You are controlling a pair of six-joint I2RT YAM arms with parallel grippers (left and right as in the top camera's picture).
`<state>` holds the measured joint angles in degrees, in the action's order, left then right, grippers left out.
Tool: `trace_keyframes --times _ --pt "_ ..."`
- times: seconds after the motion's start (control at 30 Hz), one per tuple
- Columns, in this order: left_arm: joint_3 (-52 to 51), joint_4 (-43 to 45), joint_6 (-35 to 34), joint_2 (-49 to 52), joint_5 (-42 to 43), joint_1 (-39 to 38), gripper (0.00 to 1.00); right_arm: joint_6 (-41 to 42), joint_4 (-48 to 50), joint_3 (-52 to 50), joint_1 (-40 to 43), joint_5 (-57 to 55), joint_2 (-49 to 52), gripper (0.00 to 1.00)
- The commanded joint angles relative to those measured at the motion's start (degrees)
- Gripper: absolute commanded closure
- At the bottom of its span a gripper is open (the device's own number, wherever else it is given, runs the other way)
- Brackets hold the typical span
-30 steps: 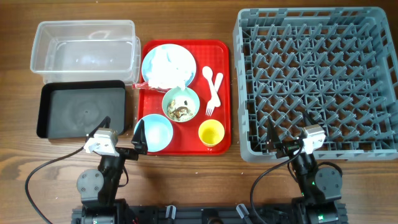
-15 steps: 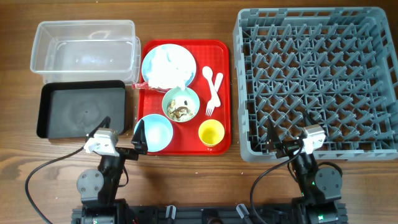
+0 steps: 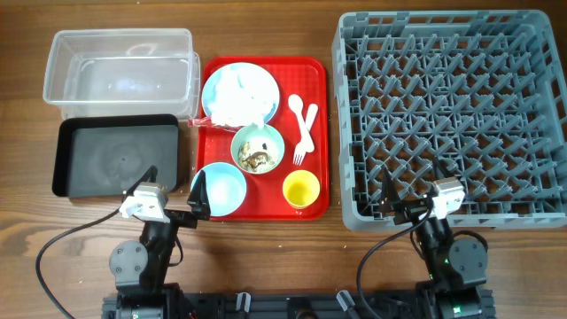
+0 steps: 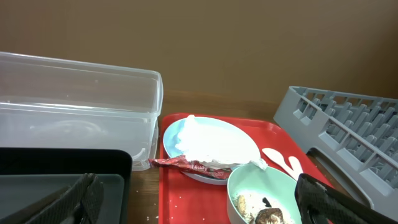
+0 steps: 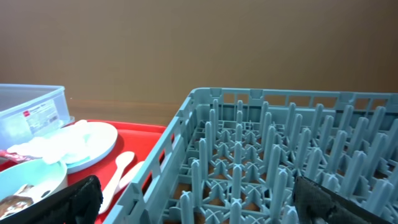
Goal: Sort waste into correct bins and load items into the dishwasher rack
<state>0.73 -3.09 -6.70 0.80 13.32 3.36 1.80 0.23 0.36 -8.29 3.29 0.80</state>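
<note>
I should keep my right gripper waiting over the grey rack while my left gripper moves the napkins into the clear tub (image 3: 122,73), because crumpled white napkins (image 3: 241,97) are covering the light blue plate.
Crumpled white napkins (image 3: 237,96) with a red-striped wrapper (image 4: 183,165) lie on the light blue plate (image 3: 257,78) on the red tray (image 3: 314,71). The pale green bowl (image 3: 258,148) holds brown scraps and rice. The light blue bowl (image 3: 219,189), yellow cup (image 3: 301,189) and white spoon and fork (image 3: 302,128) are also on that tray. My left gripper (image 3: 174,186) is open and empty at the table's front, between the black tray (image 3: 120,155) and the blue bowl. My right gripper (image 3: 413,191) is open and empty at the grey rack's (image 3: 452,115) front edge.
The clear tub (image 3: 120,71) stands behind the black tray at the left. The rack's wall (image 4: 348,121) rises right of the red tray. In the right wrist view the rack's pegs (image 5: 273,162) fill the space ahead. Bare wood lies along the front edge.
</note>
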Motion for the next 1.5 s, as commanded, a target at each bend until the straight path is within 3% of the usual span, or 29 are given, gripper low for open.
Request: trace_keyframes --times 0.0,0.6,0.7,0.9,1.1,1.23,1.3,1.37,1.43,1.47 --pt "-0.4 -0.1 0.3 -0.4 -0.1 -0.3 0.0 -0.3 0.3 -0.1 0.3 -1.9 0.2 0.0" --pt "-0.4 1.7 0.3 -0.4 0.3 -0.3 0.0 -0.5 1.7 0.0 0.3 -1.9 0.2 0.0" --pt "-0.3 5.8 0.2 -0.4 0.1 -0.3 0.0 -5.2 4.5 0.3 0.3 -1.9 0.2 0.0" --pt "8.7 5.3 0.2 5.1 0.1 -0.3 0.0 -6.3 5.6 9.6 0.3 -1.9 7.4 0.0" --pt "31.7 -2.1 0.3 31.1 2.4 -0.3 0.0 -6.3 4.6 28.7 0.3 0.9 30.2 0.0" --pt "51.8 -13.8 0.4 51.1 3.1 -2.0 0.0 -6.1 -6.3 42.5 0.3 3.3 42.8 0.0" --pt "65.4 -23.6 0.5 63.2 1.6 -4.6 0.0 -6.1 -15.2 50.2 0.3 3.3 48.7 0.0" --pt "88.0 -43.6 0.5 81.9 -5.3 -9.2 0.0 -6.1 -25.5 58.6 0.3 3.4 55.6 0.0" --pt "105.8 -59.2 0.5 96.7 -9.4 -12.5 0.0 -6.3 -29.0 61.1 0.3 6.9 59.7 0.0" --pt "109.5 -61.9 0.5 100.5 -9.2 -13.2 0.0 -6.2 -29.4 61.1 0.3 7.2 60.8 0.0"
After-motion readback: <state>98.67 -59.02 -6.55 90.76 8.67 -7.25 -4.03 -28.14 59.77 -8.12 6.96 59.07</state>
